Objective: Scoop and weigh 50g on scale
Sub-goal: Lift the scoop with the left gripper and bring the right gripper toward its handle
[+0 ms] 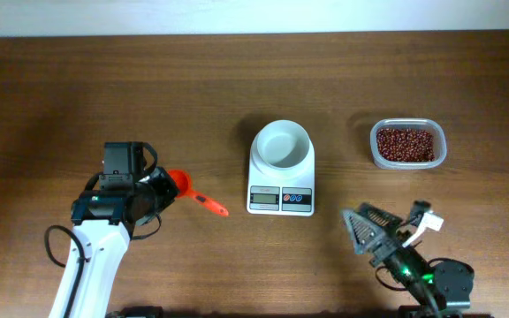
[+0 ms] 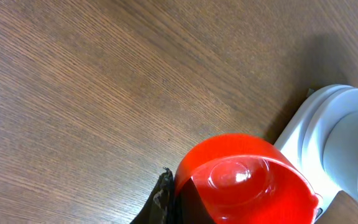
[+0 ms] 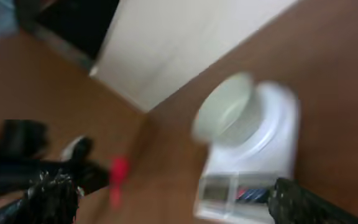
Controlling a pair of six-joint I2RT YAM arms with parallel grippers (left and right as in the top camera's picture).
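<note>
The scoop's handle sticks out free while my left gripper is on the scoop's bowl end (image 1: 181,182), so my open right gripper should keep going to that handle (image 1: 212,205) and close there.
The white scale (image 1: 280,181) stands mid-table with its round white bowl (image 1: 282,144) empty. The dark red-brown beans (image 1: 406,143) fill a clear tub to the right of it. My left gripper (image 1: 155,193) is left of the scale, shut on the bowl end of a red-orange scoop (image 1: 181,184) whose handle points toward the scale. The left wrist view shows the scoop (image 2: 244,183)'s rim pinched between two dark fingers (image 2: 161,200), with the scale (image 2: 308,134) at the right edge. My right gripper (image 1: 391,231) stands open near the front right, holding nothing. Its blurred wrist view looks at the scale (image 3: 253,146).
The clear tub (image 1: 440,150) sits at the right, behind my right arm. A pale wall edge (image 1: 254,16) runs along the table's back. Bare wood lies between my left gripper and the scale.
</note>
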